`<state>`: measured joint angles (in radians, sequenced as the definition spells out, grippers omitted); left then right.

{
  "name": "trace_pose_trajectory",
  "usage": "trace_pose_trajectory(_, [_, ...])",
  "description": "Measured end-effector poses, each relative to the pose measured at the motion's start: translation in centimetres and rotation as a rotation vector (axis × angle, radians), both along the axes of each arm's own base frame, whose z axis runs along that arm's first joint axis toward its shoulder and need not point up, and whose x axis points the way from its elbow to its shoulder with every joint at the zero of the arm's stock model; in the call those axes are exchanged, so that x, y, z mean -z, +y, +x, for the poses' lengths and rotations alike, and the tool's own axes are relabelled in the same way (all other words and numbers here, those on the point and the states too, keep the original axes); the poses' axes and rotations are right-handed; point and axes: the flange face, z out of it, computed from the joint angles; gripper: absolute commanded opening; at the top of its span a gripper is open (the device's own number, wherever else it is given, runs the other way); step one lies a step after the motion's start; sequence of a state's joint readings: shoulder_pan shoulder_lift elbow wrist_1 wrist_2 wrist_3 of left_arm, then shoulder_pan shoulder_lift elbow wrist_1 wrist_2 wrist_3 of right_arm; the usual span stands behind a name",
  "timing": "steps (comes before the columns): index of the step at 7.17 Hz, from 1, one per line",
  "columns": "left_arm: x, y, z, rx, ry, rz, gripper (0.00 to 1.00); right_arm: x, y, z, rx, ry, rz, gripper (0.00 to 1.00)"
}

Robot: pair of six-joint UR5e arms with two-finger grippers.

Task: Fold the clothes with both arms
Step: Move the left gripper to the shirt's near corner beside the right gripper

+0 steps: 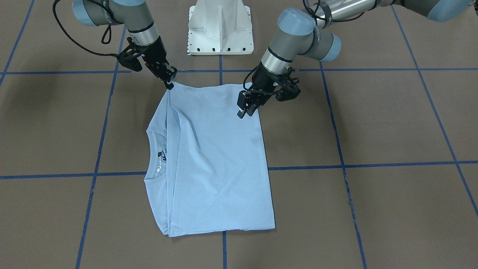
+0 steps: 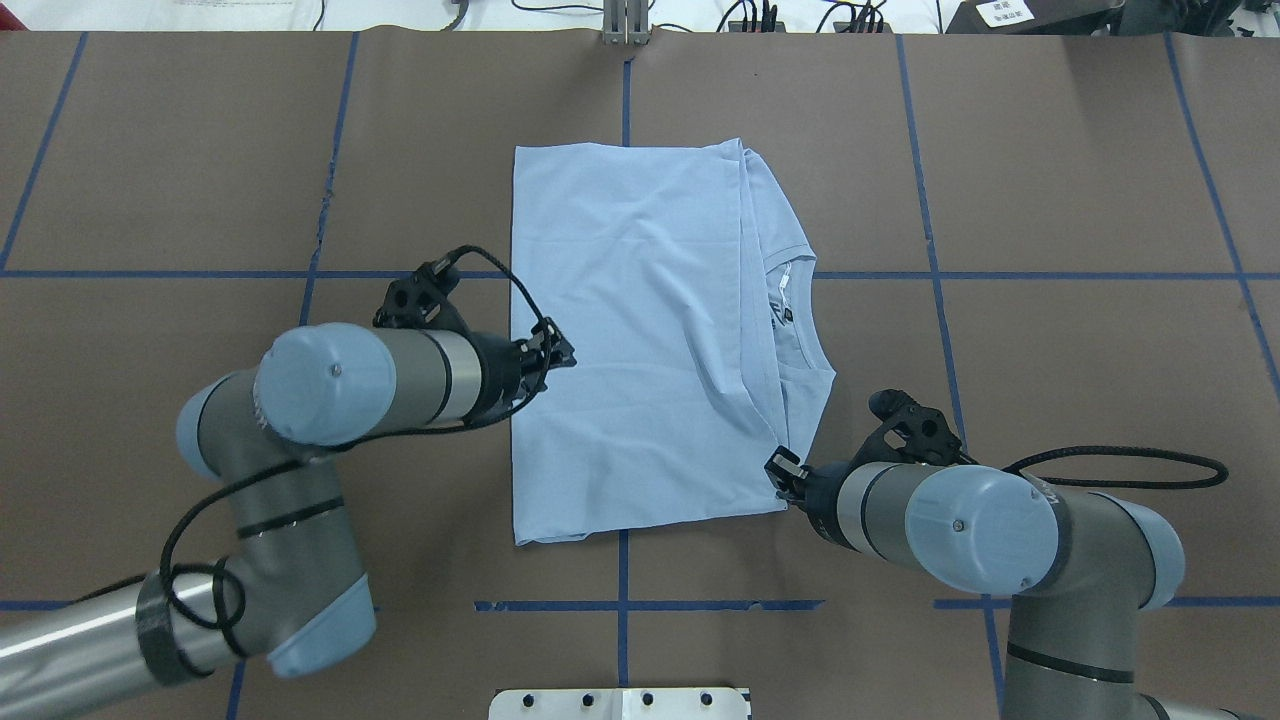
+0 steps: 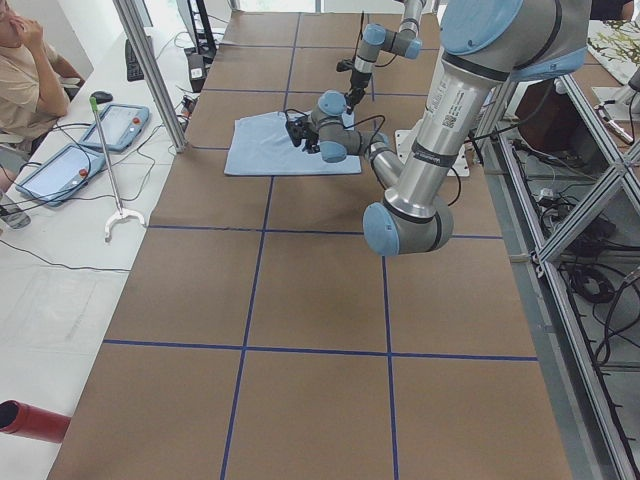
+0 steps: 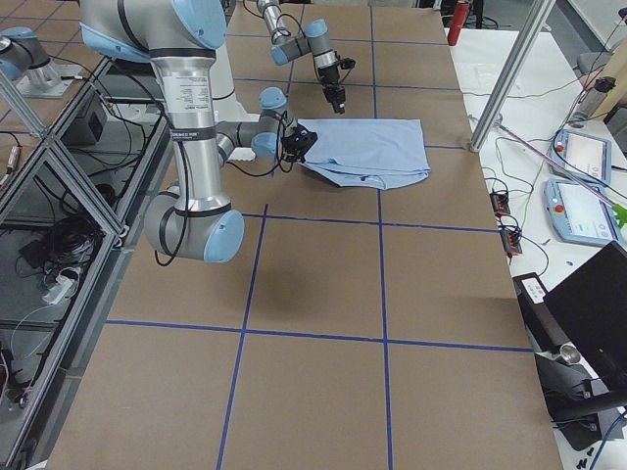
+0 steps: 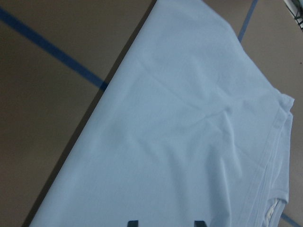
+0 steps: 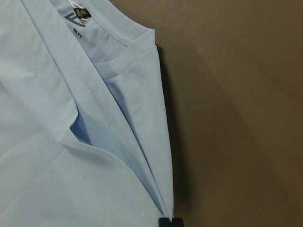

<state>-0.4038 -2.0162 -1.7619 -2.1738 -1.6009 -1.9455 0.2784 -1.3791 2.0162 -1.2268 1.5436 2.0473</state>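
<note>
I should keep moving my left gripper to the T-shirt's other near corner, which lies free, and close it there. My right gripper is pinching one near corner of the T-shirt.
The light blue T-shirt (image 2: 640, 330) lies folded lengthwise on the brown table, its collar and dark label (image 6: 80, 13) at its right side in the overhead view. My left gripper (image 2: 555, 350) hovers over the shirt's left edge. Its two fingertips (image 5: 133, 222) stand apart in the left wrist view, open, with only cloth (image 5: 180, 142) beneath them. My right gripper (image 2: 783, 470) sits at the shirt's near right corner. In the right wrist view the layered corner of the cloth (image 6: 156, 189) runs into the closed gripper (image 6: 169, 221). In the front-facing view the right gripper (image 1: 171, 84) touches that corner and the left gripper (image 1: 245, 111) is over the shirt (image 1: 216, 157).
The white pedestal base (image 1: 220, 30) stands between the arms behind the shirt. Blue tape lines (image 2: 620, 600) cross the brown table. A person (image 3: 25, 60), tablets (image 3: 115, 125) and an aluminium post (image 3: 150, 70) are beyond the table's left side in the left view.
</note>
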Motion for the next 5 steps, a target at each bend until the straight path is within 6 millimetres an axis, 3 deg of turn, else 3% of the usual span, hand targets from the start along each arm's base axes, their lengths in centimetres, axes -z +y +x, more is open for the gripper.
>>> trace_pose_trajectory(2, [-2.5, 5.3, 1.1, -0.035, -0.036, -0.060, 0.51, 0.0, 0.0, 0.0, 0.000, 0.000, 0.000, 0.00])
trace_pose_trajectory(5, [-3.9, 8.1, 2.5, -0.064, -0.088, -0.114, 0.50, 0.1, 0.0, 0.0, 0.000, -0.002, 0.001, 0.00])
